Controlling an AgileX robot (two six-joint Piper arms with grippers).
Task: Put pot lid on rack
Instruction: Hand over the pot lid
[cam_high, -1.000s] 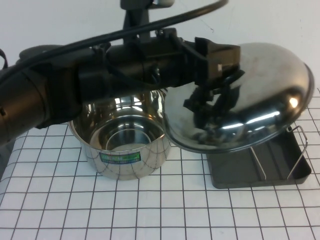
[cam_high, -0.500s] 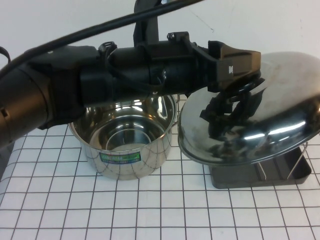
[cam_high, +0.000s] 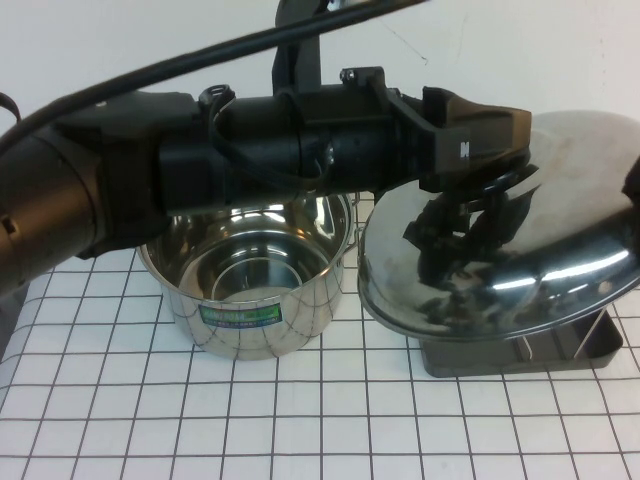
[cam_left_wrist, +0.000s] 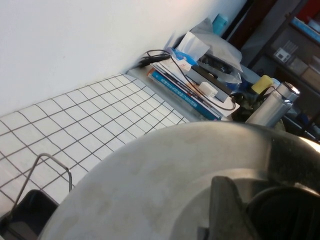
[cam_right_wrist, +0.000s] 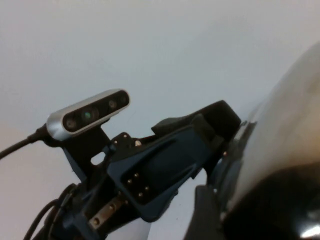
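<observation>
My right gripper should grab the lid's rim (cam_high: 636, 218) and stand the lid up straight, because the lid slants over the rack with its knob in my left gripper.
My left gripper (cam_high: 468, 205) is shut on the black knob (cam_left_wrist: 287, 215) of the pot lid (cam_high: 545, 265) and holds the shiny domed lid tilted in the air, over the rack (cam_high: 592, 347). One of its fingers (cam_left_wrist: 226, 202) presses beside the knob. The knob is hidden in the high view. The dark grey rack sits on the table at the right, mostly covered by the lid; parts of two wire dividers (cam_left_wrist: 46, 162) show. My right gripper (cam_high: 633, 200) shows as a dark shape at the lid's right rim. The lid (cam_right_wrist: 292, 120) fills the right wrist view's side.
A steel pot (cam_high: 250, 285) with a green label stands open on the checked cloth, left of the rack. Books, cables and a steel bottle (cam_left_wrist: 272, 107) lie beyond the table's far end. A white wall stands behind.
The left arm has carried the lid to the right and a little lower, so it now covers more of the rack. A dark part of the right gripper has come in at the right edge.
</observation>
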